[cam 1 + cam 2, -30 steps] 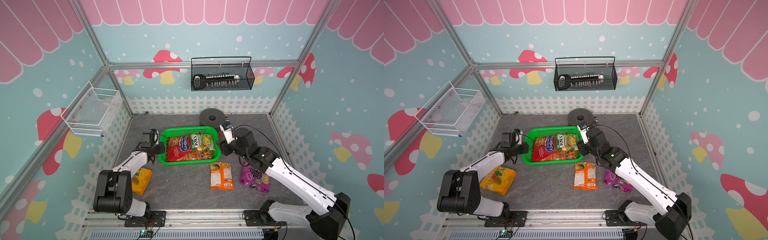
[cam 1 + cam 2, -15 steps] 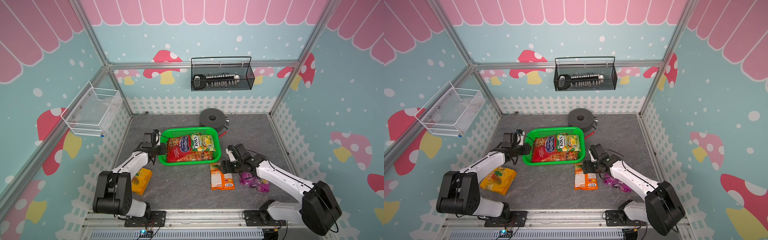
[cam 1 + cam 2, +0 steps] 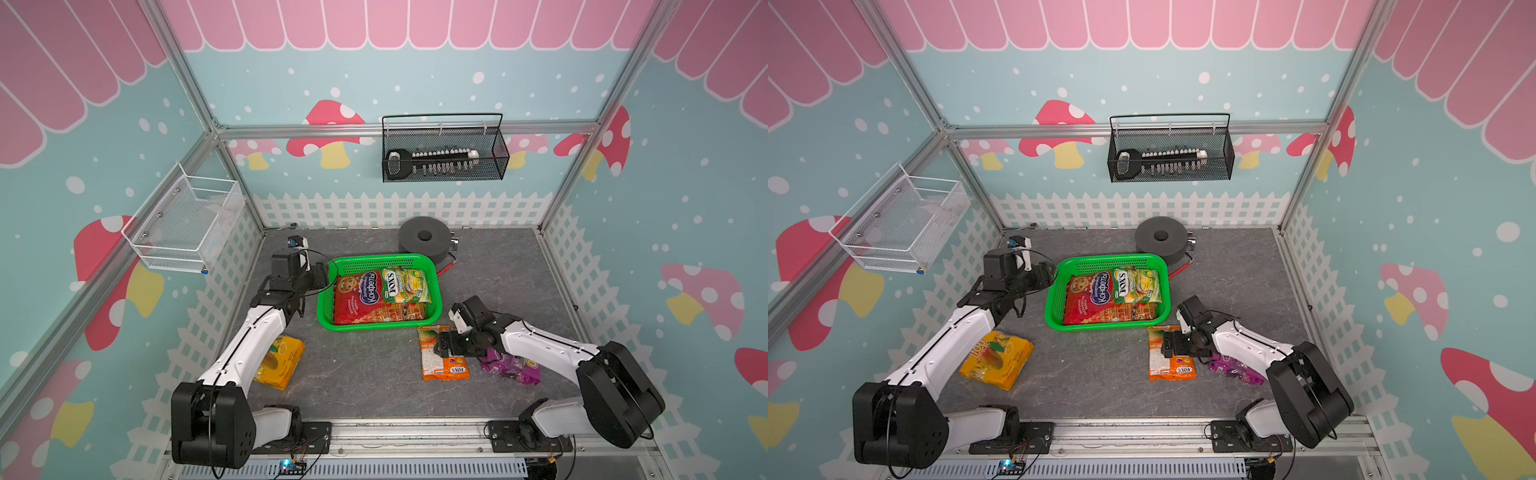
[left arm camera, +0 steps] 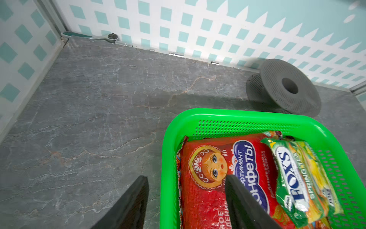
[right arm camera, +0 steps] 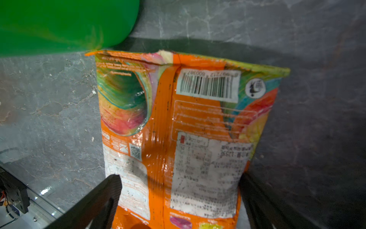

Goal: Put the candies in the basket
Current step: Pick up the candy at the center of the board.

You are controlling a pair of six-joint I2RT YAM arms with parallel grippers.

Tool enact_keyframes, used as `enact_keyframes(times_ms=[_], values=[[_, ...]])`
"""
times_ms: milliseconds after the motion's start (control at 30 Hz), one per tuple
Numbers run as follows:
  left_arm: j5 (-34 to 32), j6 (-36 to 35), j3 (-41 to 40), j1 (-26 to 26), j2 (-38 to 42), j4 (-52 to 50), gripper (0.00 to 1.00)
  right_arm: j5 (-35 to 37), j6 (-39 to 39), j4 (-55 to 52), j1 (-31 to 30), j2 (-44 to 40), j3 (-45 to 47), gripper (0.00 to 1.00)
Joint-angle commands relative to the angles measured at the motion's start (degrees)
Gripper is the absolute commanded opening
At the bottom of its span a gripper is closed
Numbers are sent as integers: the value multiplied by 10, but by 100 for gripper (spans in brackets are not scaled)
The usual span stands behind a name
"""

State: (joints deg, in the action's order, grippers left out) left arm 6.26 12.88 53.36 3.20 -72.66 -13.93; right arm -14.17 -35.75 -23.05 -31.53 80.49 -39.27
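Note:
My left gripper should brace one edge (image 3: 421, 353) while my right gripper pinches the opposite edge, because the orange bag (image 3: 436, 366) lies flat and spans my right gripper's open fingers.
The green basket (image 3: 374, 262) stands mid-table and holds a red candy bag (image 3: 357, 299) and a green-yellow FOX'S bag (image 3: 409, 284), with more red wrapper beneath. My left gripper (image 4: 186, 178) is open and straddles the basket's left rim (image 4: 168, 178): one finger is outside over the table, the other over the red bag (image 4: 208, 198). An orange bag (image 3: 442, 361) lies flat in front of the basket's right corner. My right gripper (image 5: 180, 177) is low over it, open wide, with the orange bag (image 5: 178, 119) between its fingers. A purple bag (image 3: 513, 368) lies under the right arm. A yellow-orange bag (image 3: 282, 359) lies under the left arm.
A dark grey spool (image 3: 424, 241) with a red cable (image 3: 446, 266) sits behind the basket. A white wire basket (image 3: 187, 224) hangs on the left wall and a black one (image 3: 444, 153) on the back wall. White fence panels ring the floor.
My right gripper has dropped from beside the basket's right edge down to the orange bag and opened wider. My left gripper's jaws have opened at the basket's left rim.

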Motion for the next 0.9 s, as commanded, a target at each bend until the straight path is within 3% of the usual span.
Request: enact_keyframes(times_ms=[0, 267, 467, 867], values=[[81, 35, -14, 22, 17, -4, 65, -52, 21, 33, -1, 18, 22, 99], [195, 130, -107, 162, 92, -51, 67, -72, 6, 20, 1, -36, 26, 97], [249, 157, -163, 272, 67, -48, 67, -34, -21, -2, 48, -98, 53, 89], [280, 142, -185, 355, -53, 52, 67, -121, -10, 97, 70, -101, 108, 81]])
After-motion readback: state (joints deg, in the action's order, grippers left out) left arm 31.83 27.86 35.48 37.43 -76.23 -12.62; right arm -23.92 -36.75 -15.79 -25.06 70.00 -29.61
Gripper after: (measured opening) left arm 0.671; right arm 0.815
